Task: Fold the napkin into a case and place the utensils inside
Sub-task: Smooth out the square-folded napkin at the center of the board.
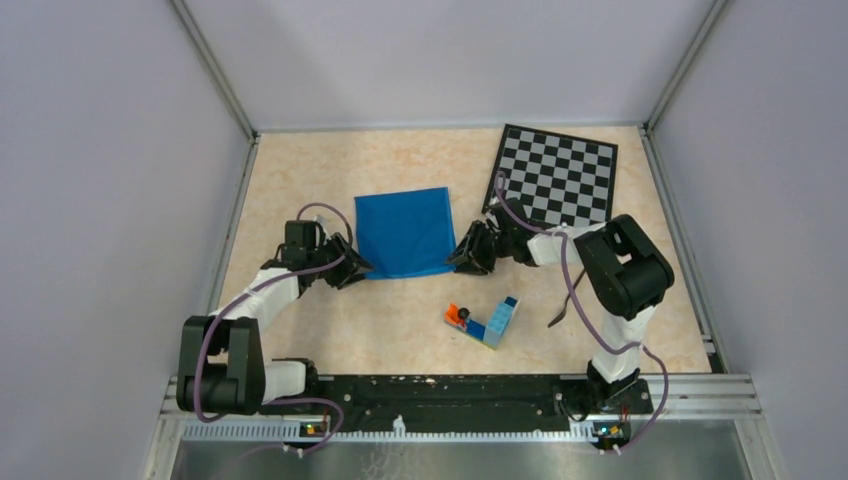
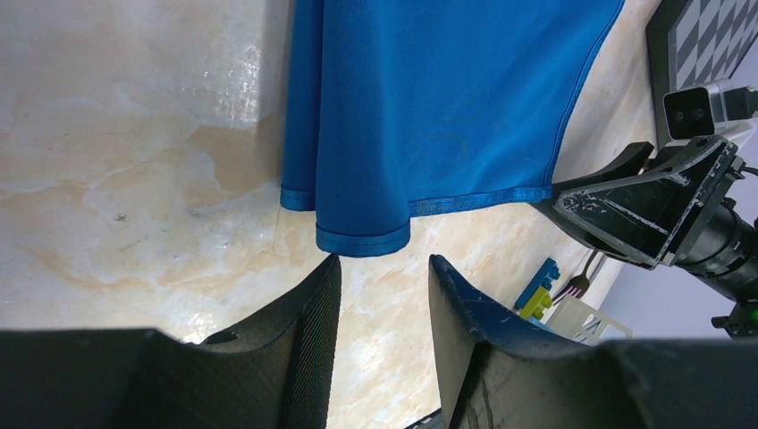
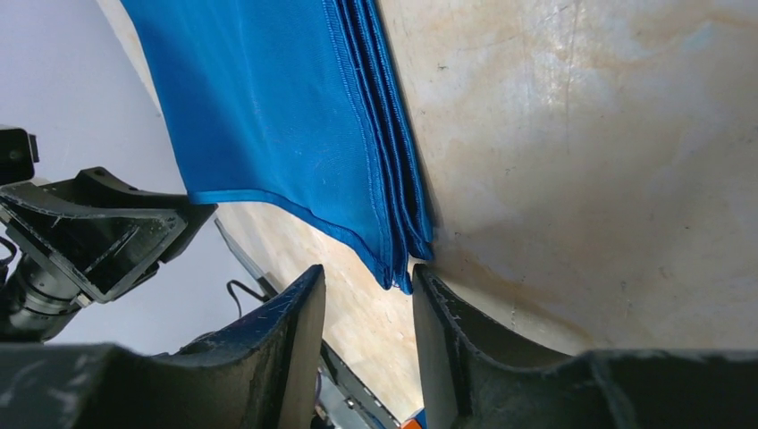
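Observation:
My left gripper should open wider, as the napkin's raised near corner [image 2: 329, 239] reaches past its finger gap, and bring both fingers around the napkin's corner [image 2: 365, 234] before it lifts the corner.
The bright blue napkin [image 1: 405, 232] lies folded in several layers on the table's middle. My left gripper [image 1: 356, 268] is at its near left corner, open and empty; in the left wrist view the hemmed corner [image 2: 362, 239] lies just beyond the fingertips [image 2: 326, 268]. My right gripper [image 1: 463, 262] is at the near right corner, open; the layered corner [image 3: 402, 264] lies at the mouth of the jaws, next to one fingertip [image 3: 425, 281]. A dark fork [image 1: 563, 305] lies by the right arm's base. The knife is out of view.
A chessboard [image 1: 556, 176] lies at the back right. A toy-brick block with blue, yellow and orange pieces [image 1: 488, 322] sits in front of the napkin; it also shows in the left wrist view [image 2: 536, 290]. Grey walls enclose the table.

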Available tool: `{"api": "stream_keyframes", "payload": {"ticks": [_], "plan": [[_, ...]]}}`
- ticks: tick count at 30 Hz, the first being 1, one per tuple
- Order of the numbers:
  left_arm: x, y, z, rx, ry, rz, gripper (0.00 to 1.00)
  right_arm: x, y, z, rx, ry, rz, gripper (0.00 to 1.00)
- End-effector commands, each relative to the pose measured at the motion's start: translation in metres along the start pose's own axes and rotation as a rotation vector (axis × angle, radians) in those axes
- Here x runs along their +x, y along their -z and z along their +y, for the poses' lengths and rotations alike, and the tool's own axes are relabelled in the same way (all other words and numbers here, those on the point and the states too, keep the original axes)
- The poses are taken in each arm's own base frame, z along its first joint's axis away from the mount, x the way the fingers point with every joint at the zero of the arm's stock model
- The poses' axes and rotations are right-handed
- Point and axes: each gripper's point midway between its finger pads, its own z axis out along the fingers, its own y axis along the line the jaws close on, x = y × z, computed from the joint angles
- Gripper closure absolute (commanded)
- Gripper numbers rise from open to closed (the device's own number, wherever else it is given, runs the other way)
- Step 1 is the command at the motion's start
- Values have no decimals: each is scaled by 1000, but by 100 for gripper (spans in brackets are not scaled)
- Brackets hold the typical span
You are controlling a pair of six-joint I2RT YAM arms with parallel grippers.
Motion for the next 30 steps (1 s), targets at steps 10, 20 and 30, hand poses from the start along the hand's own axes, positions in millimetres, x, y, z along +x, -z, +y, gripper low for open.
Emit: {"api": "stream_keyframes", "payload": {"ticks": [10, 20, 30], "plan": [[2, -3, 8, -15, -27, -4, 52, -4, 4, 7, -38, 9, -24, 80], [-1, -6, 18, -76, -27, -3, 45, -6, 8, 9, -31, 26, -39, 100], [-8, -11, 19, -96, -36, -7, 50, -5, 9, 10, -34, 38, -37, 100]]}}
